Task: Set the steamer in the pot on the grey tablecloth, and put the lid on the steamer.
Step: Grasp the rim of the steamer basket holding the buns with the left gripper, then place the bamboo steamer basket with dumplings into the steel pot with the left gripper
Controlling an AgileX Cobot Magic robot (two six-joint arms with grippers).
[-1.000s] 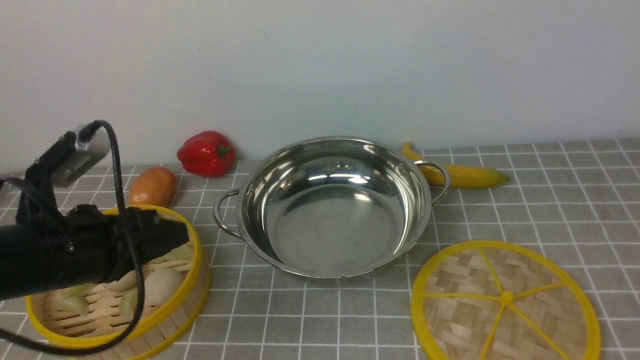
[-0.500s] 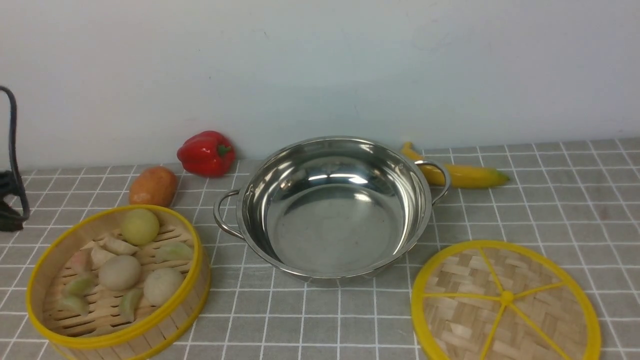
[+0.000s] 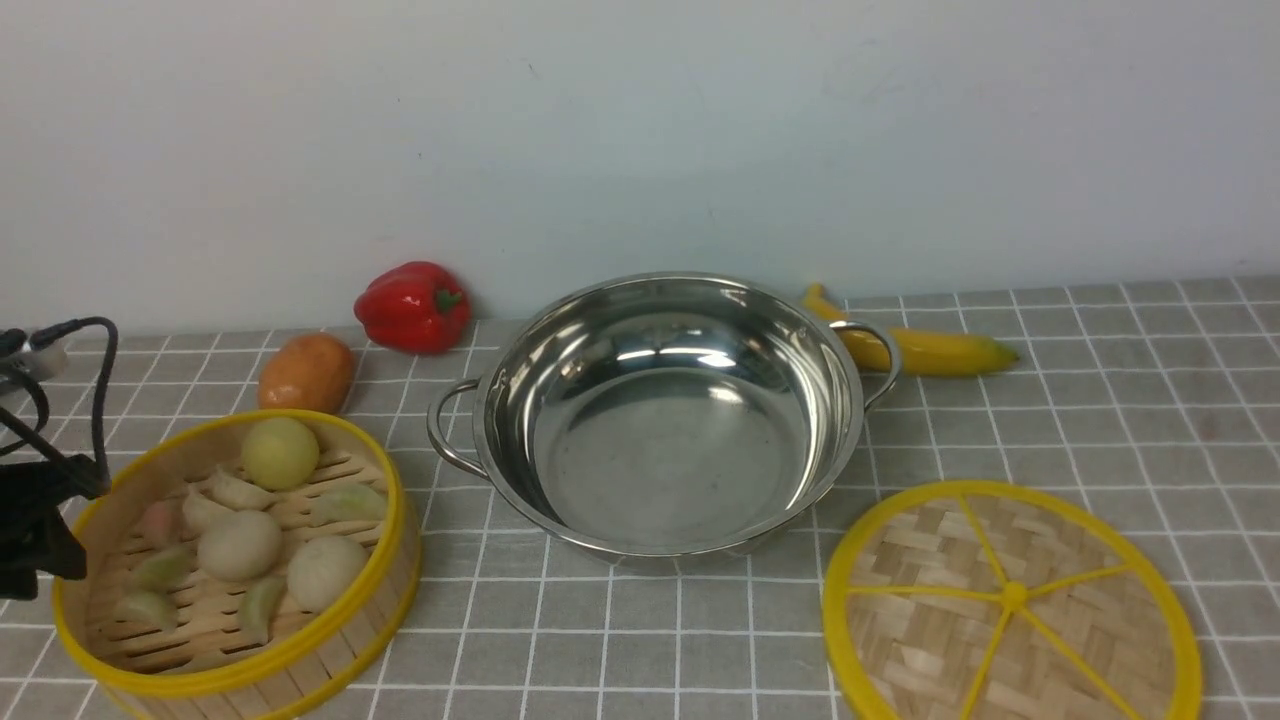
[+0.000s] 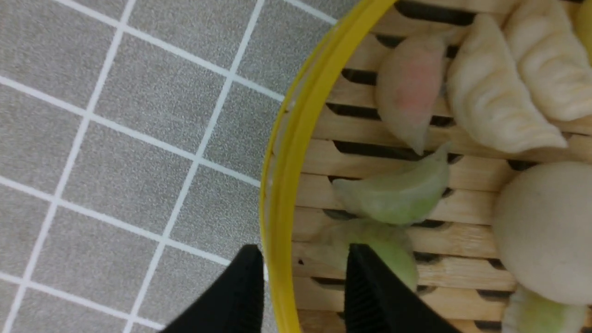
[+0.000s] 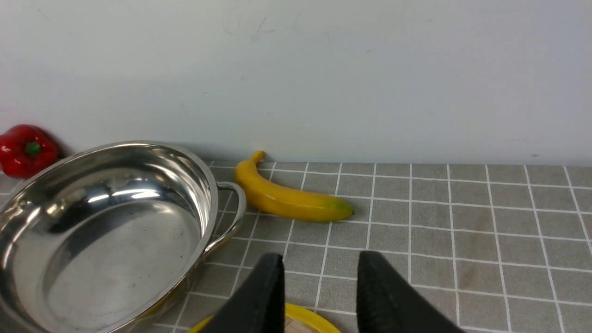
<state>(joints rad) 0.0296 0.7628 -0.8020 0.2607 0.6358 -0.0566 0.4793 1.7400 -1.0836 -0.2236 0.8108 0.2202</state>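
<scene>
The steamer's bamboo side (image 3: 310, 672) is tall, so the steamer's yellow rim (image 3: 192, 684) should stay up at the pot's edge when I lower the steamer into the pot.
The steamer (image 3: 340, 625), a bamboo basket with buns and dumplings, sits on the grey tablecloth (image 3: 1100, 400) at the front left. The empty steel pot (image 3: 660, 480) stands in the middle. The woven lid (image 3: 1010, 595) lies flat at the front right. My left arm (image 3: 35, 520) is at the steamer's left side. In the left wrist view my left gripper (image 4: 304, 249) is open and straddles the steamer's yellow rim (image 4: 284, 175), one finger outside, one inside by a green dumpling (image 4: 393, 194). My right gripper (image 5: 322, 255) is open out of the front view (image 5: 307, 321), holding nothing.
A red pepper (image 3: 412, 305) and a brown potato (image 3: 305, 372) lie behind the steamer, near the wall. A banana (image 3: 920, 348) lies behind the pot's right handle (image 3: 870, 360). The white wall closes off the back of the cloth.
A second ago my left arm reached across the steamer. It then swung out to the left edge, and now it sits low at the steamer's left rim. Nothing else has moved.
</scene>
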